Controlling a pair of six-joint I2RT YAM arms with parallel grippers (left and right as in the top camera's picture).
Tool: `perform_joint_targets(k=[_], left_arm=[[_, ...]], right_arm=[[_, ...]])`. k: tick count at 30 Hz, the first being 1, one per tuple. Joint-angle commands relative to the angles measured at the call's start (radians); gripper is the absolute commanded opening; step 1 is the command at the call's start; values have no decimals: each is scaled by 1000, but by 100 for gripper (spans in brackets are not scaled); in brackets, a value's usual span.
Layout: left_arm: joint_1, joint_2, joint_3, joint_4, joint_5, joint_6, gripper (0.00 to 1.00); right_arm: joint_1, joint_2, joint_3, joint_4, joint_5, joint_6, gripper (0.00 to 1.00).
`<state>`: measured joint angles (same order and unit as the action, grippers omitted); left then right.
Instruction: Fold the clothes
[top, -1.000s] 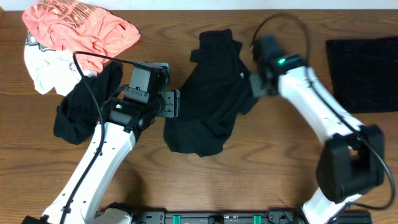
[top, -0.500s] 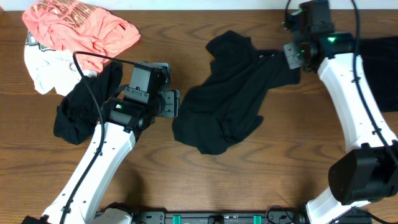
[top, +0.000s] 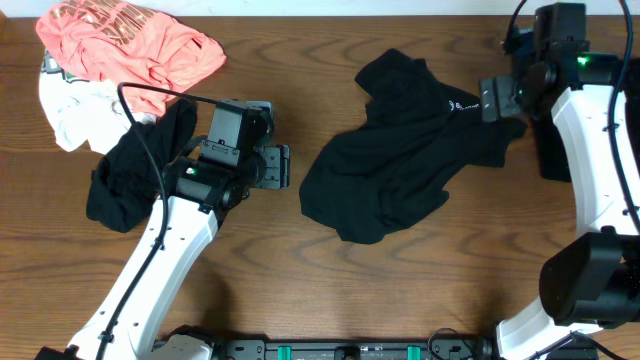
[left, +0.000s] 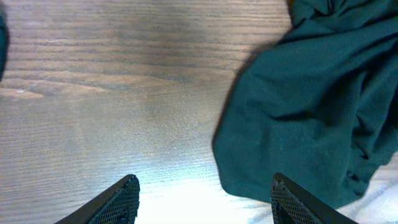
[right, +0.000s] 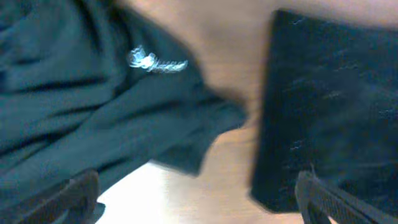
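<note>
My open right gripper should, as the black garment's front edge lies free with open wood beside it, carry on moving toward its jutting corner and close there.
A crumpled black garment with a small white logo lies at mid-table, its sleeve reaching right. My right gripper hovers at that sleeve's end, open, nothing between its fingers. In the right wrist view the logo and sleeve tip lie just ahead of the open gripper. My left gripper is open over bare wood left of the garment. Its wrist view shows the garment's hem ahead of the right fingertip, with the gripper empty. More clothes lie far left: a coral-pink tee, a white one and a black one.
A folded black garment lies at the right edge, partly under my right arm; it fills the right half of the right wrist view. Bare wood runs along the front of the table.
The right gripper pulled the black garment right and toward the back, then opened and let it go. The logo now faces up. The left arm has not moved.
</note>
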<state>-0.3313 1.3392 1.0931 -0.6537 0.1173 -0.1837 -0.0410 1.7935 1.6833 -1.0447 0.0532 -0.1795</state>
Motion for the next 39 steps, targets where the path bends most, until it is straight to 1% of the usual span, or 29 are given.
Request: perform_joint_targets(k=[1,4,9,13,16,18,22,26,29,32,36,39], left_arm=[[-2,8,11,-14,33,-5,68],[-2,8,10,-56,33,-5,68],[-2,8,3,-130,33,0,68],[-2,8,-37,-138,34,15,68],[-2,8,-74,-139,44,19,68],[-2,8,-93,-137,82,40,68],[-2,8,-125,-129,111,56,68],[-2,8,-167,-77,111,88,68],[-2,10,-215,-4,112,101,68],[-2,26,-266,75,117,106,68],[-2,76,-323,196,208,167,68],[-2,133,-336,272,233,188,68]], right_arm=[[32,-4,18,-56,-199,30,99],[67,-4,18,-145,-322,29,99],[143,-4,-14,-246,-395,30,99],[208,-4,-112,-222,-393,76,99],[241,-4,-203,-168,-385,150,99],[255,-4,-259,-134,-350,212,99],[270,-4,-335,-99,-299,282,94],[278,-4,-375,-73,-288,307,86],[292,-4,-397,-51,-268,336,82],[314,-4,-424,-43,-210,396,81],[343,-4,-449,-35,-145,465,80],[362,-4,-454,-31,-127,495,78]])
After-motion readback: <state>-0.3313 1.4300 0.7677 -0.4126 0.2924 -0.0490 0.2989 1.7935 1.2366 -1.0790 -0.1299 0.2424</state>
